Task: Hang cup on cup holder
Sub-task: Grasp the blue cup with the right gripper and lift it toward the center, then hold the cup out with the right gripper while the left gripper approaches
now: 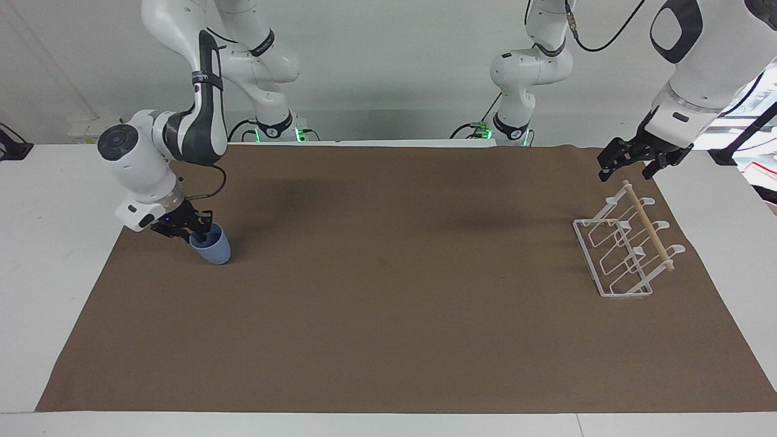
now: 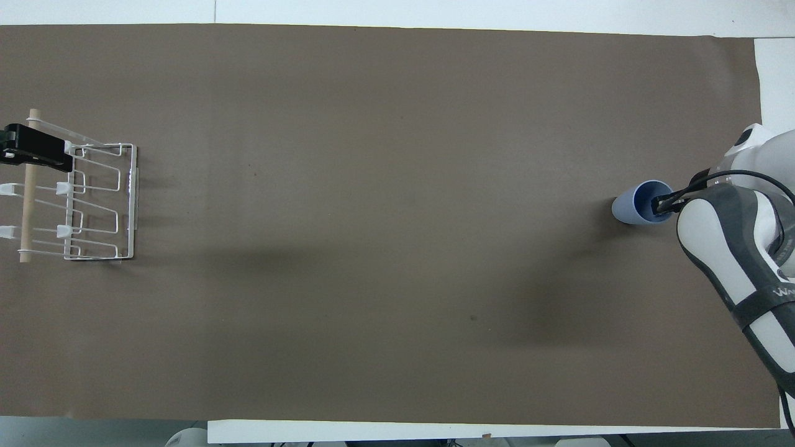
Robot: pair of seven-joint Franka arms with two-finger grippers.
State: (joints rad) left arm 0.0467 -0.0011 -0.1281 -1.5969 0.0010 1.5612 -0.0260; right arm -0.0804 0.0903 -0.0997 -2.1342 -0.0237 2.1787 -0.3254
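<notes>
The cup's plain inside (image 2: 646, 195) can be seen in its opening, so the light blue cup (image 2: 630, 206) should be empty when I tip it on its side.
The light blue cup (image 1: 215, 250) stands upright on the brown mat toward the right arm's end of the table; it also shows in the overhead view (image 2: 630, 208). My right gripper (image 1: 193, 232) is down at its rim, closing, with one finger inside the cup and the other outside; in the overhead view (image 2: 663, 203) its tip sits inside the cup's mouth. The white wire cup holder (image 1: 613, 258) with its wooden rod stands toward the left arm's end (image 2: 99, 205). My left gripper (image 1: 625, 173) hangs open high over the holder (image 2: 34, 155).
A brown mat (image 1: 388, 315) covers most of the white table. Both arm bases stand at the table's edge nearest the robots.
</notes>
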